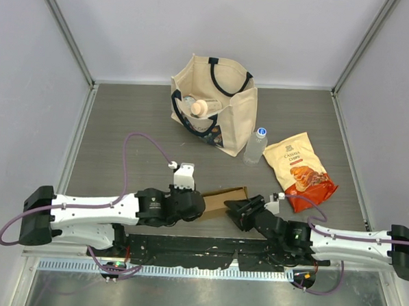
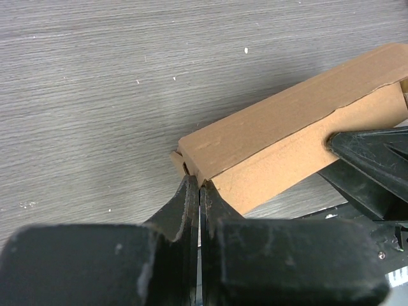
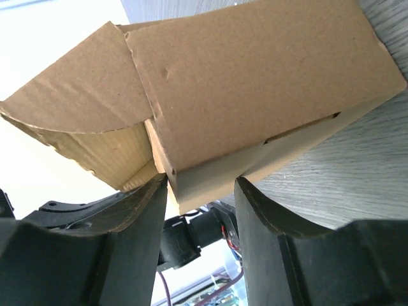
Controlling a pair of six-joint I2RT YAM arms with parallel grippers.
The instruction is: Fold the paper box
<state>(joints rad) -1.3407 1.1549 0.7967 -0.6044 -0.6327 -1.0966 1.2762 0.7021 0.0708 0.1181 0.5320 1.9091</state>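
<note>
Next, I take my left gripper off its corner and steady the box's middle [image 1: 220, 200] with it before my right gripper moves to a new spot, because the curved flap [image 3: 80, 92] is standing open at my right gripper's end.
The paper box [image 1: 224, 197] is a brown cardboard box, partly formed, lying near the table's front edge between my two grippers. My left gripper [image 1: 200, 204] is at its left end. In the left wrist view the left gripper [image 2: 201, 185] is shut, pinching the box's [image 2: 274, 127] near corner edge. My right gripper [image 1: 237, 208] is at the box's right end. In the right wrist view the right gripper [image 3: 199, 185] has its fingers partly apart and closed against a corner of the box [image 3: 255, 83]. A curved flap [image 3: 76, 95] stands open beside it.
A cream tote bag [image 1: 214, 105] with items inside stands at the back centre. A clear water bottle [image 1: 255, 146] stands next to it. An orange-and-cream snack pouch [image 1: 301, 170] lies at the right. Grey walls close in the table.
</note>
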